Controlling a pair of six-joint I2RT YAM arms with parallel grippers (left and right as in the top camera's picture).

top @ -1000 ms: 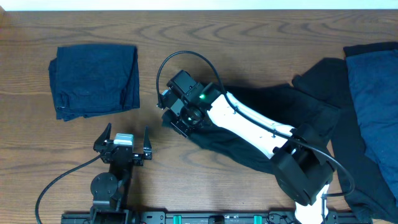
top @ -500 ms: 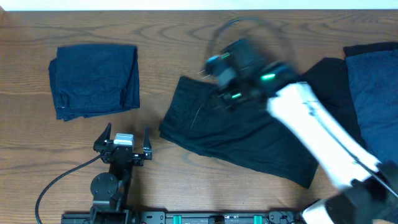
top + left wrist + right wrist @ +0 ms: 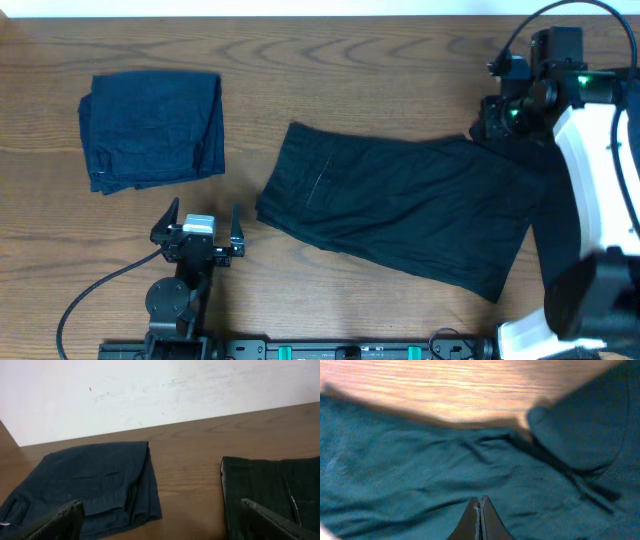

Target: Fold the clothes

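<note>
I should now pull the dark cloth toward the pile (image 3: 625, 90) with my right gripper, since it is coming away from the flat black garment's far corner (image 3: 464, 141), until that corner is clear.
The black shorts-like garment (image 3: 400, 205) lies spread flat across the middle of the table; its left edge shows in the left wrist view (image 3: 272, 485). My right gripper (image 3: 493, 122) is at the garment's far right corner, beside the pile of dark clothes (image 3: 600, 150). In the right wrist view its jaws (image 3: 480, 501) are shut, tips together, well above dark cloth (image 3: 420, 460); they hold nothing between them. My left gripper (image 3: 198, 232) rests open and empty near the front edge, its fingers wide apart (image 3: 160, 522).
A folded navy garment (image 3: 152, 128) lies at the back left, also in the left wrist view (image 3: 90, 480). The pile at the right holds a navy piece over black cloth (image 3: 560, 250). A pale wall (image 3: 150, 390) runs behind the table.
My right arm swung from the black garment's left end across to the far right. The garment, under the arm a second ago, still lies spread out. The left arm has not moved.
</note>
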